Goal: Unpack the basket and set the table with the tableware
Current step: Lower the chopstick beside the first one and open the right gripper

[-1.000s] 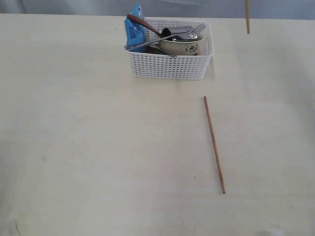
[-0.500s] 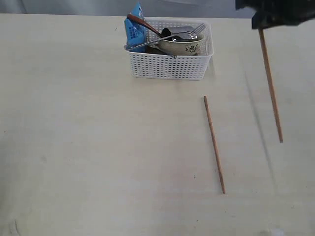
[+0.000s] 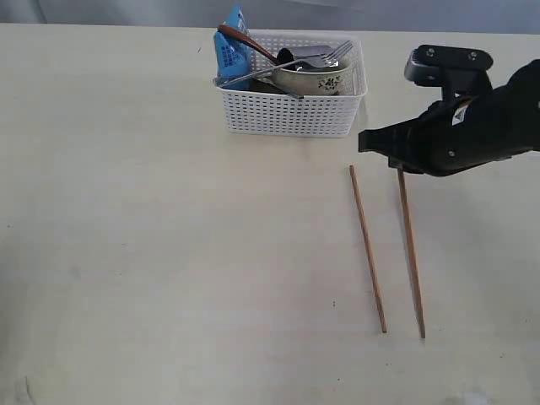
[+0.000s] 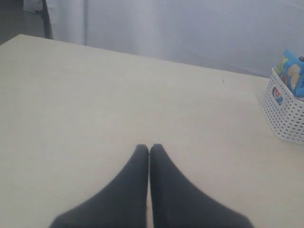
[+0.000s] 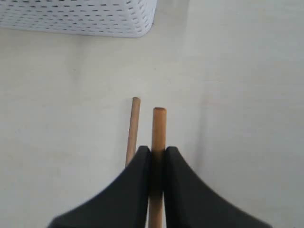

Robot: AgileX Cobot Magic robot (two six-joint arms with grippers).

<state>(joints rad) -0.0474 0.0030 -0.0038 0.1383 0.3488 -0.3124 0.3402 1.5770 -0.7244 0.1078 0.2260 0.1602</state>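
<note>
The robot's right gripper should next bring the held chopstick down toward the lying chopstick, as the two are parallel, until they rest side by side, and then let go.
The white lattice basket stands at the back of the table. It holds the floral bowl, a fork, the red-brown wooden spoon and a blue snack packet. One brown chopstick lies on the table. My right gripper is shut on the far end of a second chopstick, which stretches alongside the first; the right wrist view shows that chopstick pinched between the fingers. My left gripper is shut and empty, out of the exterior view.
The basket's corner with the packet shows at the edge of the left wrist view. A pale wall or curtain runs behind the table's far edge.
My right arm has come down from the upper right into view, bringing the held chopstick low beside the one lying on the table. The basket's contents have not moved.
</note>
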